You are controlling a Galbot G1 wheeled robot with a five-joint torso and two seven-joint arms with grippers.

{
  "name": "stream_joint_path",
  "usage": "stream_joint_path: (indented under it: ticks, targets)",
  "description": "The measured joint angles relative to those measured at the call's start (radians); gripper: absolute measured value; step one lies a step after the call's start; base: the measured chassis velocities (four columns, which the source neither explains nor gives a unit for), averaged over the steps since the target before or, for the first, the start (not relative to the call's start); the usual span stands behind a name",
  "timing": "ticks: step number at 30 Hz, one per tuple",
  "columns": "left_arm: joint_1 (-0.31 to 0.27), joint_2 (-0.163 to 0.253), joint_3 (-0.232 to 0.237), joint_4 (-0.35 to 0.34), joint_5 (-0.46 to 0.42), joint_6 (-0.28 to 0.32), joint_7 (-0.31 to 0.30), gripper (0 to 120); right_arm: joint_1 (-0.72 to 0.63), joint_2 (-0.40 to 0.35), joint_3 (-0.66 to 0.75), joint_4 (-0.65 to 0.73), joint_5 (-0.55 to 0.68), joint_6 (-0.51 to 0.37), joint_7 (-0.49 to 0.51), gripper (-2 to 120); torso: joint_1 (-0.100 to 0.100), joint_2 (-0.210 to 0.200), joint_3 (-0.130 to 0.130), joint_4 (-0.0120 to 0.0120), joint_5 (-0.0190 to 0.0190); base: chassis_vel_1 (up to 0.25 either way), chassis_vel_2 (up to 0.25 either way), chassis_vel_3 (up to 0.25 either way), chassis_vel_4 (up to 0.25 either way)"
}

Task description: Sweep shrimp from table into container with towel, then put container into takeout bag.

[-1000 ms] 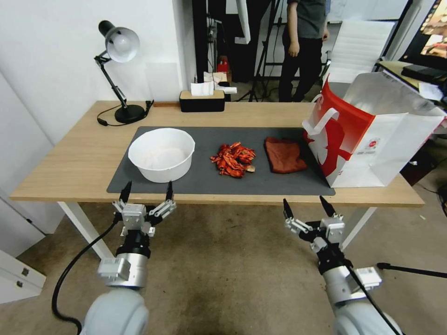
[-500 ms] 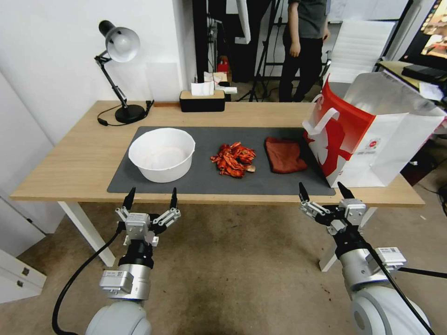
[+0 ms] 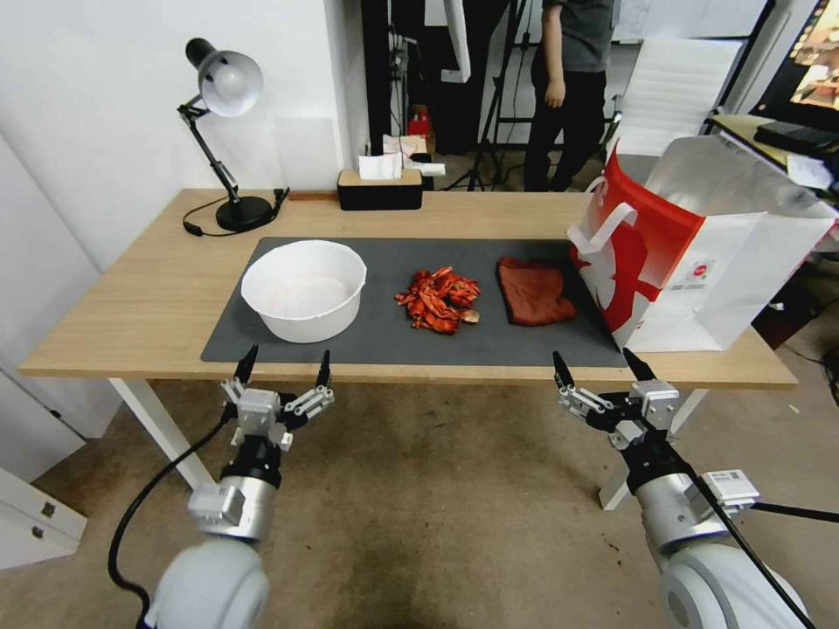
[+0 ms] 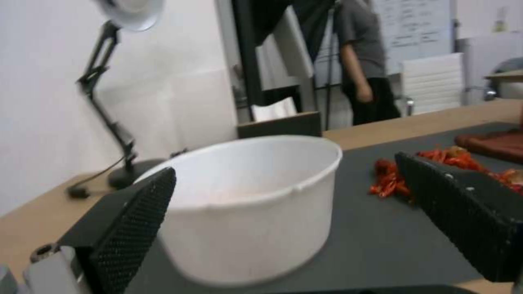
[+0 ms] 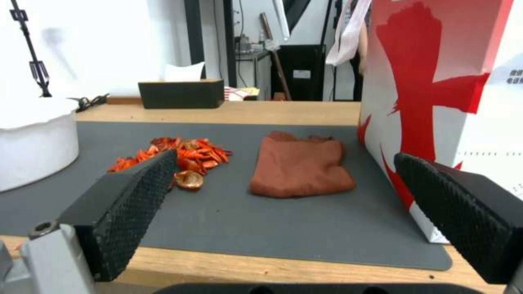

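Note:
The pile (image 3: 436, 298) will string out and fall into the white container in batches when I sweep, because the shrimp lie as loose separate pieces (image 3: 468, 315).
A pile of red-orange shrimp (image 3: 439, 300) (image 5: 174, 154) (image 4: 430, 171) lies mid-mat on the table (image 3: 131, 297). Left of it stands the round white container (image 3: 303, 289) (image 4: 245, 204). Right of the pile lies a folded rust-red towel (image 3: 534, 291) (image 5: 300, 165). The white and red takeout bag (image 3: 690, 253) (image 5: 436, 81) stands open at the table's right end. My left gripper (image 3: 285, 362) hovers open off the front edge, facing the container. Open as well, my right gripper (image 3: 596, 362) hangs off the front edge below the towel and bag.
A dark grey mat (image 3: 384, 336) covers the table's middle. A black desk lamp (image 3: 223, 131) stands at the back left, and a black tissue box (image 3: 379, 188) at the back centre. A person stands in the room behind. Bare floor lies in front.
Over the second the right gripper moved right and up toward the table's front edge. The left gripper shifted slightly, ending near the front edge below the container. Nothing on the table moved.

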Motion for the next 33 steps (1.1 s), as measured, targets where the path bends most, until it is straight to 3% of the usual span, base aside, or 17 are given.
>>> stream_joint_path:
  ticks: [3,5,6,7,8,9,10,11,13,17,19,20,22,23,25,26,33]
  targets:
    - [-0.05,0.05,-0.001,0.023,-0.036,-0.006,0.046,100,-0.001,-0.002,0.001,-0.001,0.001,0.008,0.0,100,0.0,0.0,0.0,0.0001,-0.0003,0.0,0.0,0.0,0.0]
    - [-0.149,0.162,0.006,0.066,-0.105,-0.015,0.125,100,-0.003,-0.005,0.0,-0.003,0.003,0.014,0.0,100,0.0,0.0,0.0,-0.0004,-0.0001,0.0,0.0,0.0,0.0]
    - [-0.149,0.162,0.006,0.066,-0.105,-0.015,0.125,100,-0.003,-0.005,0.0,-0.003,0.003,0.014,0.0,100,0.0,0.0,0.0,-0.0004,-0.0001,0.0,0.0,0.0,0.0]
    - [-0.2,0.229,0.014,0.091,-0.143,-0.019,0.174,100,-0.003,-0.005,0.0,-0.004,0.004,0.019,0.001,100,0.0,0.0,0.0,-0.0004,-0.0002,0.0,0.0,0.0,0.0]
    - [-0.2,0.229,0.014,0.091,-0.143,-0.019,0.174,100,-0.003,-0.005,0.0,-0.004,0.004,0.019,0.001,100,0.0,0.0,0.0,-0.0004,-0.0002,0.0,0.0,0.0,0.0]
    - [-0.262,0.315,0.025,0.124,-0.194,-0.028,0.255,100,-0.003,-0.005,-0.002,-0.008,0.006,0.026,0.002,100,0.0,0.0,0.0,-0.0002,0.0,0.0,0.0,0.0,0.0]
    - [-0.298,0.362,0.034,0.143,-0.224,-0.033,0.309,100,-0.003,-0.005,-0.003,-0.01,0.007,0.033,0.004,100,0.0,0.0,0.0,-0.0002,0.0001,0.0,0.0,0.0,0.0]
    - [-0.298,0.362,0.034,0.143,-0.224,-0.033,0.309,100,-0.003,-0.005,-0.003,-0.01,0.007,0.033,0.004,100,0.0,0.0,0.0,-0.0002,0.0001,0.0,0.0,0.0,0.0]
    - [-0.367,0.469,0.052,0.186,-0.283,-0.035,0.437,100,0.004,-0.009,-0.009,-0.019,0.012,0.05,0.009,100,0.0,0.0,0.0,-0.0006,-0.0004,0.0,0.0,0.0,0.0]
    - [-0.398,0.539,0.049,0.214,-0.303,-0.032,0.557,100,0.021,-0.019,-0.024,-0.032,0.016,0.052,0.012,100,0.0,0.0,0.0,0.0003,0.0001,0.0,0.0,0.0,0.0]
    - [-0.479,0.627,0.056,0.25,-0.296,0.021,0.765,100,0.036,-0.032,-0.04,-0.049,0.019,0.052,0.015,100,0.0,0.0,0.0,0.0,0.0,0.0,0.0,0.0,0.0]
    - [-0.479,0.627,0.056,0.25,-0.296,0.021,0.765,100,0.036,-0.032,-0.04,-0.049,0.019,0.052,0.015,100,0.0,0.0,0.0,0.0,0.0,0.0,0.0,0.0,0.0]
    - [-0.548,0.682,0.068,0.28,-0.236,0.08,0.933,100,0.053,-0.048,-0.051,-0.062,0.023,0.052,0.02,100,0.0,0.0,0.0,0.0,0.0002,0.0,0.0,0.0,0.0]
    - [-0.548,0.682,0.068,0.28,-0.236,0.08,0.933,100,0.053,-0.048,-0.051,-0.062,0.023,0.052,0.02,100,0.0,0.0,0.0,0.0,0.0002,0.0,0.0,0.0,0.0]
    - [-0.64,0.713,0.107,0.304,-0.184,0.113,1.036,100,0.054,-0.054,-0.052,-0.065,0.026,0.053,0.022,100,0.0,0.0,0.0,0.0004,0.0,0.0,0.0,0.0,0.0]
    - [-0.64,0.713,0.107,0.304,-0.184,0.113,1.036,100,0.054,-0.054,-0.052,-0.065,0.026,0.053,0.022,100,0.0,0.0,0.0,0.0004,0.0,0.0,0.0,0.0,0.0]
    - [-0.878,0.72,0.283,0.372,-0.086,0.125,1.16,100,0.044,-0.044,-0.051,-0.067,0.023,0.066,0.023,100,0.0,0.0,0.0,-0.0003,0.0002,0.0,0.0,0.0,0.0]
